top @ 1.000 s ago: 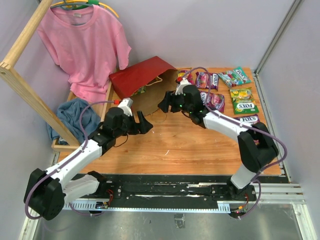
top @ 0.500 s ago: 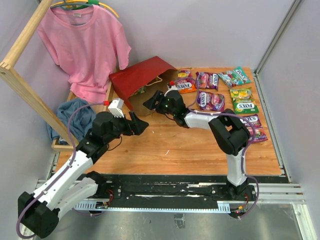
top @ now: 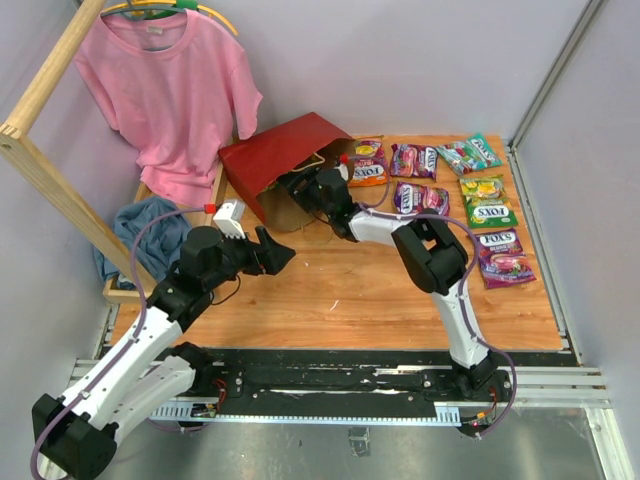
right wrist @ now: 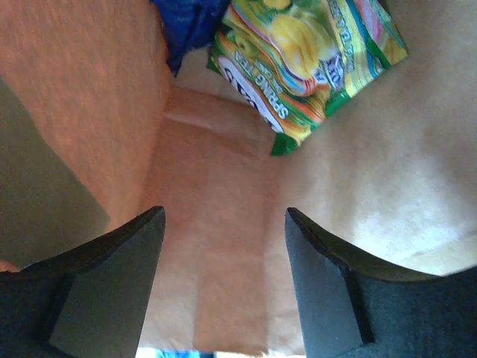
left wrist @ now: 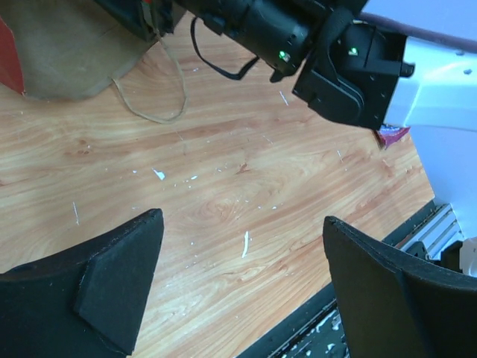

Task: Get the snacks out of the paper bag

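I expect the yellow-green packet (right wrist: 305,63) to come out by itself when I pull, because the packet's near corner (right wrist: 286,142) lies clear of the blue bag.
The dark red paper bag (top: 278,152) lies on its side at the back of the table, mouth facing right. My right gripper (top: 300,186) is open and reaches into that mouth. Inside, in the right wrist view, a yellow-green packet (right wrist: 313,52) and part of a blue bag (right wrist: 190,22) lie on the brown kraft lining (right wrist: 223,298), ahead of the open right gripper (right wrist: 223,218), which holds nothing. Several snacks lie outside: an orange packet (top: 368,170), purple packets (top: 424,200) and a green one (top: 487,212). My left gripper (top: 281,255) (left wrist: 242,224) hangs open over bare wood, empty.
A pink T-shirt (top: 170,90) hangs on a wooden rack (top: 45,180) at the left, with a blue cloth (top: 150,235) below it. The bag's loop handle (left wrist: 160,97) lies on the wood. The right arm (left wrist: 328,52) reaches in from the right, behind the left gripper.
The right gripper has moved left from the table's middle into the bag's mouth. The left gripper has drawn back a little toward the left.
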Action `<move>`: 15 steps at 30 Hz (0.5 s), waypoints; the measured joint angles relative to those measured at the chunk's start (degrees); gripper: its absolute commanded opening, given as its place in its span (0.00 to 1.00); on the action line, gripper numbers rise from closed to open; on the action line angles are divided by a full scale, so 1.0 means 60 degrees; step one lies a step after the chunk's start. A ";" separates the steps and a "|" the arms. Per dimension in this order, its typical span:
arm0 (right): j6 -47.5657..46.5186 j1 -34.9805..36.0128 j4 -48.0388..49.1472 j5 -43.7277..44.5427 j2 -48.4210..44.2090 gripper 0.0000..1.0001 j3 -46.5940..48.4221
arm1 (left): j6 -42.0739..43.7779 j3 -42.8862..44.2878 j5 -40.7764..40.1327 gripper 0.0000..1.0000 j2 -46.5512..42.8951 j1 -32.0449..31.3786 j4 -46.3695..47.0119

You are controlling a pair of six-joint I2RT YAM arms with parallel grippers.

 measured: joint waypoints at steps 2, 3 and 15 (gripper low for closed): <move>0.0313 0.0000 -0.0415 0.0178 0.0189 0.68 0.0554 | 0.0007 0.0000 0.0004 0.92 -0.0073 0.0004 -0.0058; 0.0470 0.0000 -0.0637 0.0266 0.0244 0.68 0.0754 | 0.0011 0.0000 0.0004 0.92 -0.0109 0.0004 -0.0069; 0.1566 0.0087 -0.2943 0.1220 0.1373 0.57 0.2444 | 0.0106 0.0029 0.0004 0.92 -0.0259 0.0076 -0.0131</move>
